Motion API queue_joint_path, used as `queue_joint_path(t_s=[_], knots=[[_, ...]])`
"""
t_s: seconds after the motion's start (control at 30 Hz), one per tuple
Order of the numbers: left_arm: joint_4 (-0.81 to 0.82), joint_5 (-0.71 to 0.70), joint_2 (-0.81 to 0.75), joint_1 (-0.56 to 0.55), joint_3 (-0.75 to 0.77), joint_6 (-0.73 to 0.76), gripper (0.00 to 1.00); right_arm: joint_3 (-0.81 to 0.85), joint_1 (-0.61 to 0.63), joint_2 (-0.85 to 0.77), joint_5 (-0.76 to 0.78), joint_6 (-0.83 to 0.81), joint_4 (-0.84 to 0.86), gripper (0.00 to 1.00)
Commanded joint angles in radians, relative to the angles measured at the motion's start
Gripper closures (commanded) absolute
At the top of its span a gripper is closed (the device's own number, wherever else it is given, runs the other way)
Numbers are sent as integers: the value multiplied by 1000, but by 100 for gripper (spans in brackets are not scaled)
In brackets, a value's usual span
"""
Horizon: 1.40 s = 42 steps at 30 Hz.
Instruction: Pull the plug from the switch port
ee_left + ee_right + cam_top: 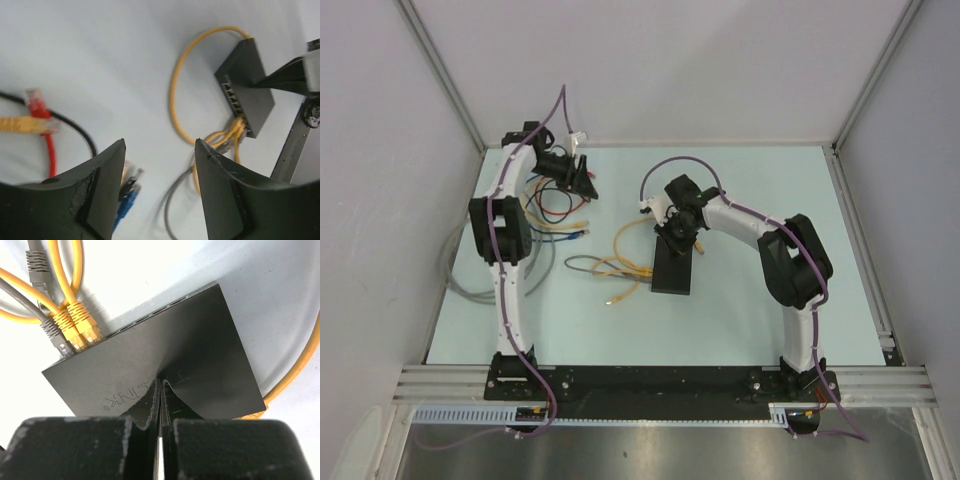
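My left gripper hangs over the loose cables (576,231), away from the switch's plugs, so it should come to a yellow plug (646,272) while my right gripper pins the switch.
The black switch (673,270) lies flat mid-table, sockets facing left; it also shows in the left wrist view (247,80) and the right wrist view (165,340). Two yellow plugs (77,322) and a grey plug (56,335) sit in its ports at one end of the row; they also show in the left wrist view (235,129). My right gripper (161,382) is shut, its tips resting on the switch's top face (678,238). My left gripper (160,145) is open and empty, held above the loose cables at the far left (582,180), well away from the switch.
Loose patch cables lie under the left gripper: a red plug (36,102), a yellow plug (25,124), blue plugs (127,200) and a black cable (80,131). A yellow cable (175,85) loops around the switch. Grey cables (460,285) hang off the table's left edge.
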Motion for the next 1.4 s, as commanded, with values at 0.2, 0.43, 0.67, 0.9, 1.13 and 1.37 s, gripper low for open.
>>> queue_joint_path(t_s=[0.2,0.43,0.67,0.9,1.13,1.37], knots=[[169,90,-334,-193,-410,10,37,-41,-45,-53,115,-70,-131,100],[263,95,-347,-218,-581,-16,41,-145,-70,-172,-83,-188,-281,100],[294,84,-334,-198,-593,-8,42,-145,1,-186,-238,-333,-439,100],[485,98,-311,-195,-682,-112,42,-262,130,-189,-290,-174,-389,100],[630,144,-347,-195,-793,-249,41,-280,134,-137,-11,57,-96,100],[539,147,-361,-204,-724,-257,40,-121,1,-2,158,9,-62,100]])
